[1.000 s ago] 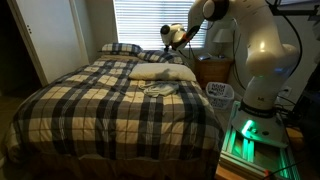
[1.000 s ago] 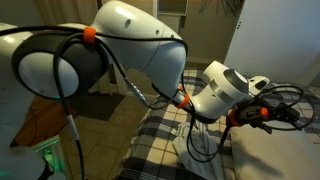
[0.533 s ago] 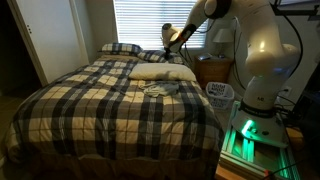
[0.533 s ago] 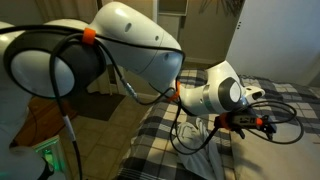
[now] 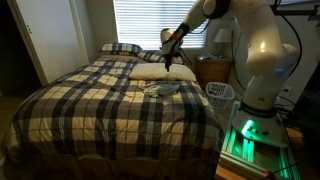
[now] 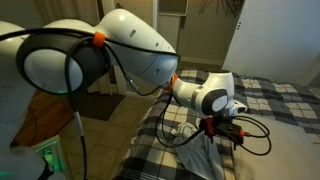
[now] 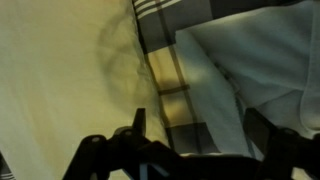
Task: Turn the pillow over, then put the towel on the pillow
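The towel is clear of the pillow and has a raised fold facing up. My gripper should keep moving down toward that fold (image 7: 228, 84) until the fingers pinch it.
A cream pillow (image 5: 163, 72) lies flat on the plaid bed, at its near-window side. A pale crumpled towel (image 5: 160, 88) lies on the bedspread just in front of it. My gripper (image 5: 168, 58) hangs a little above the pillow's near edge, open and empty. In the wrist view the pillow (image 7: 60, 70) fills the left, the towel (image 7: 260, 60) the right, and a strip of plaid shows between my open fingers (image 7: 200, 130). In an exterior view the gripper (image 6: 222, 128) hovers over the pale cloth (image 6: 200, 158).
A plaid pillow (image 5: 120, 48) lies at the head of the bed under the window blinds. A wooden nightstand (image 5: 212, 70) and a white basket (image 5: 220, 95) stand beside the bed by the robot's base. The plaid bedspread (image 5: 100, 105) stretches toward the foot.
The gripper has come down and moved towards the pillow and towel. The pillow and towel have not moved.
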You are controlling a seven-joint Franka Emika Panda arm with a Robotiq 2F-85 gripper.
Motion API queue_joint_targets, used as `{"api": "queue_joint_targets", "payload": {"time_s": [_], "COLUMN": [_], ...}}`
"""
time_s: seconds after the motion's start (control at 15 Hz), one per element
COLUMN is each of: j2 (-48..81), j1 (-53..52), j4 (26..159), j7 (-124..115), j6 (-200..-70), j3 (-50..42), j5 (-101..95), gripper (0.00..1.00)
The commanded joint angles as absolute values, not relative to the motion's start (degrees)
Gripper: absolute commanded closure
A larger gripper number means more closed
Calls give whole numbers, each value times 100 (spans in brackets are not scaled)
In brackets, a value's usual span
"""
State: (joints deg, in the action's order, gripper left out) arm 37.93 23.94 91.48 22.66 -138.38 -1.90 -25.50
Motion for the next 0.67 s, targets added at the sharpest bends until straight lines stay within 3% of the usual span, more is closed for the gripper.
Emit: {"api": "queue_joint_targets", "payload": {"time_s": [0.0,0.27,0.6], "j2": [3811,3814,4140], "j1": [2121,2103,2629], "j4": [9142,9140,9060], "j7": [2438,2451,3642], "j6": [-13788,-13730,-14020], "j3": [-490,-505,317], "j5": [-2272,-2269,-739], "gripper": [0,0,0]}}
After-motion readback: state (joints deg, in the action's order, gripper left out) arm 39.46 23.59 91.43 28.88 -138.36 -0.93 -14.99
